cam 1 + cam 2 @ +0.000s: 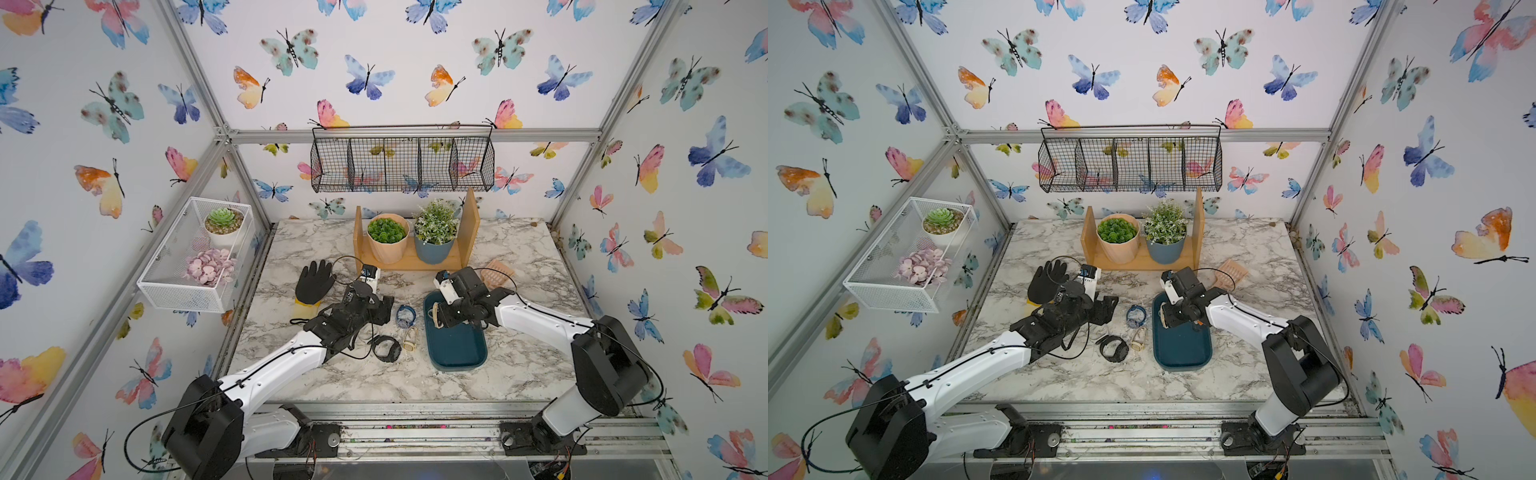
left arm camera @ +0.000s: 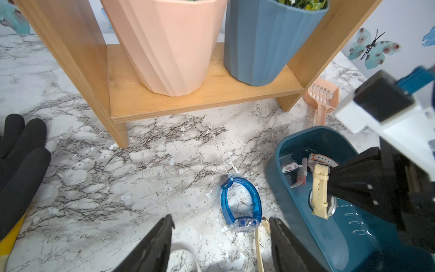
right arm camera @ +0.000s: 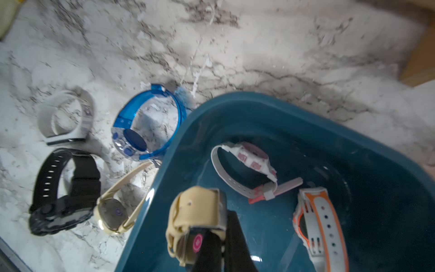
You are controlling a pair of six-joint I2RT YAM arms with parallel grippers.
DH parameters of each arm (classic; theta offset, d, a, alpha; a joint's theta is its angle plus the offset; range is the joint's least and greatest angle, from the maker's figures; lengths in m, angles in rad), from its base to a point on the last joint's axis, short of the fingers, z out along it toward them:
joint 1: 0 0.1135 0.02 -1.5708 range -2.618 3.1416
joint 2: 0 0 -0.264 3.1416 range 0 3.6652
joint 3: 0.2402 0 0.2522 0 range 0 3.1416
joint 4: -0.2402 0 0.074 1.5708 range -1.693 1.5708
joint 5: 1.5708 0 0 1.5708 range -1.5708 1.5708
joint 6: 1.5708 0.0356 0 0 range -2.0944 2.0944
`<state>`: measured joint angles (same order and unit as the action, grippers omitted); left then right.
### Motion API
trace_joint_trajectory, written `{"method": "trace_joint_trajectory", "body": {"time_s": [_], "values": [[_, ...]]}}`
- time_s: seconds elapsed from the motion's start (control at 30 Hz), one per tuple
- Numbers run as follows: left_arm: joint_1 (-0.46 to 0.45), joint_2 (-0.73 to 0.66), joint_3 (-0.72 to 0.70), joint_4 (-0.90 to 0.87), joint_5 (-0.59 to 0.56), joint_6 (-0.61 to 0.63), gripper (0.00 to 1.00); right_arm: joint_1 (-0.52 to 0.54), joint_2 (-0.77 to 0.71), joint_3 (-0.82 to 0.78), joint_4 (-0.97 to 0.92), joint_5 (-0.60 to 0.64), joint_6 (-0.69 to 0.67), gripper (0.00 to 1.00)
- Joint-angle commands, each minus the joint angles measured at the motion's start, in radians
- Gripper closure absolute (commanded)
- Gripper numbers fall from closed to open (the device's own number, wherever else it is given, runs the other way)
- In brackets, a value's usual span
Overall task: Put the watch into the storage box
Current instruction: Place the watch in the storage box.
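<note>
The white watch [image 3: 84,121] lies by my left gripper, away from the storage box, so my left gripper should lift it and hand it to my right gripper.
The storage box [image 1: 457,368] [image 1: 1181,349] is a dark teal tray right of the table's middle. My right gripper [image 1: 441,316] [image 3: 221,226] hangs over its far end, shut on a cream-strapped watch [image 1: 435,312] [image 2: 319,190] [image 3: 195,207]. A pink-grey watch [image 3: 247,162] and an orange-white watch [image 3: 317,223] lie inside the box. My left gripper [image 1: 384,309] [image 2: 221,221] is open and empty, just left of a blue watch [image 1: 405,316] [image 2: 242,202] on the marble. A black watch [image 1: 386,348], a gold watch [image 1: 409,340] and a white watch [image 3: 66,117] also lie beside the box.
A black glove [image 1: 314,280] lies at the left. A wooden shelf [image 1: 415,264] with two plant pots stands behind. A peach scoop [image 1: 498,272] lies behind the box. A black wire basket [image 1: 401,164] hangs on the back wall and a white mesh basket [image 1: 195,257] on the left wall.
</note>
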<state>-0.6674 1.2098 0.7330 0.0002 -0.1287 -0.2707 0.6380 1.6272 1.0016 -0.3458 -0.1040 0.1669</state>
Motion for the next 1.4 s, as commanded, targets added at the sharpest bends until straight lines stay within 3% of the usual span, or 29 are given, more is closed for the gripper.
{"method": "trace_joint_trajectory", "body": {"time_s": [0.0, 0.47, 0.63, 0.83, 1.37], "values": [[0.008, -0.003, -0.026, -0.015, -0.05, -0.008, 0.31, -0.003, 0.036, 0.013, -0.05, -0.006, -0.006, 0.98], [0.027, 0.065, -0.023, -0.033, -0.046, -0.036, 0.34, -0.003, 0.105, -0.01, 0.023, -0.063, -0.035, 0.92], [0.029, 0.088, -0.012, -0.053, -0.044, -0.042, 0.35, -0.003, 0.128, 0.012, 0.024, -0.069, -0.038, 0.85], [0.039, 0.101, -0.005, -0.071, -0.043, -0.041, 0.34, -0.003, 0.139, 0.036, 0.004, -0.055, -0.046, 0.67], [0.081, 0.108, -0.006, -0.154, -0.007, -0.061, 0.36, -0.003, 0.037, 0.079, -0.055, 0.049, -0.058, 0.57]]}}
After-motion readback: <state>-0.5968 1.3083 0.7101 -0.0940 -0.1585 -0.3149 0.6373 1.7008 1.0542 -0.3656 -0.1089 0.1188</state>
